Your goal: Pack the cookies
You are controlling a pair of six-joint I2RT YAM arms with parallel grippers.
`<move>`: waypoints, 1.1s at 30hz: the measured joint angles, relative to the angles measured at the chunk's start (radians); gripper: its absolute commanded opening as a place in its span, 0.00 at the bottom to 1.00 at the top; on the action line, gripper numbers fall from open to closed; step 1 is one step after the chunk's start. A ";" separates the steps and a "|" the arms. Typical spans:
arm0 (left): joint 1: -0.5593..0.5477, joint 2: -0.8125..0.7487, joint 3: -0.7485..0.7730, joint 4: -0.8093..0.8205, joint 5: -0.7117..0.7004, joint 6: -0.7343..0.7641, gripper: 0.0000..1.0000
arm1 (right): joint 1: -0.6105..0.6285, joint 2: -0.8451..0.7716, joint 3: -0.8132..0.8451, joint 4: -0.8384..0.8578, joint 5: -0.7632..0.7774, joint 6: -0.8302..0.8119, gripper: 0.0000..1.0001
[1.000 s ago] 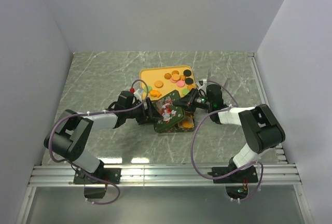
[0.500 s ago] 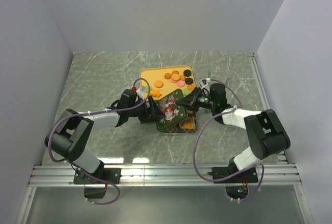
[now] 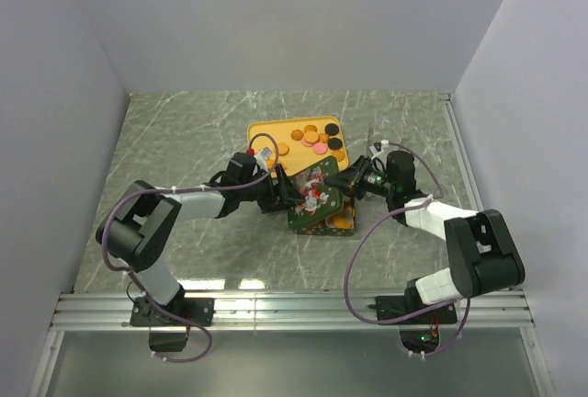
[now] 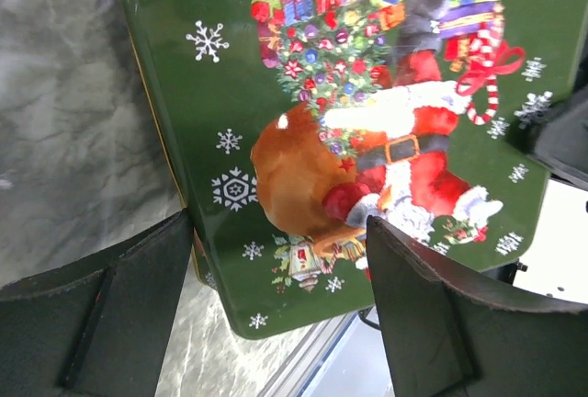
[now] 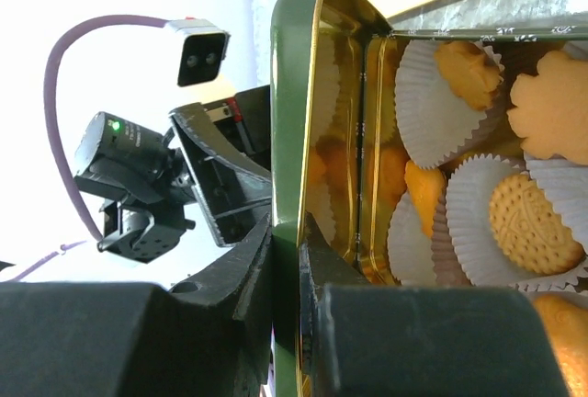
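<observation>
The lid lies crooked with cookies exposed at the tin's open end (image 3: 343, 220), so my right gripper should draw the lid's near edge (image 3: 339, 200) over them and square it.
Loose cookies (image 3: 312, 137) lie on a yellow tray (image 3: 262, 130). More cookies (image 5: 524, 222) sit in white paper cups inside a gold-lined green tin (image 3: 336, 224). Its hinged lid (image 3: 315, 193), green with a Santa picture (image 4: 395, 140), stands partly raised. My right gripper (image 5: 296, 259) is shut on the lid's rim, one finger inside and one outside; from above it (image 3: 352, 182) is at the tin's right. My left gripper (image 4: 278, 222) is open against the lid's printed face, its fingers (image 4: 119, 314) straddling a corner. In the top view it (image 3: 285, 193) is left of the tin.
The tray lies just beyond the far side of the tin on the grey marble table (image 3: 184, 140). White walls enclose the table on three sides. The two arms meet over the tin, their purple cables (image 3: 367, 259) looping near the front edge.
The tin and lid have shifted slightly right. My left arm has stretched further right after it and my right gripper has moved right, still holding the rim.
</observation>
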 measured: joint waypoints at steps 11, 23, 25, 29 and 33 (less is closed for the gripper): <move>-0.030 0.070 0.043 0.014 0.000 -0.022 0.80 | -0.033 -0.037 -0.055 0.011 -0.004 -0.002 0.00; -0.042 0.126 0.122 0.042 0.006 -0.059 0.80 | -0.046 -0.117 -0.072 -0.034 -0.026 -0.016 0.63; -0.047 0.131 0.144 0.043 0.005 -0.058 0.80 | -0.050 -0.132 -0.072 -0.056 -0.027 -0.028 0.68; -0.057 0.143 0.174 0.041 0.002 -0.055 0.80 | -0.060 -0.146 -0.072 -0.108 -0.024 -0.060 0.79; -0.064 0.154 0.189 0.035 0.002 -0.055 0.80 | -0.076 -0.156 -0.058 -0.236 0.002 -0.125 0.85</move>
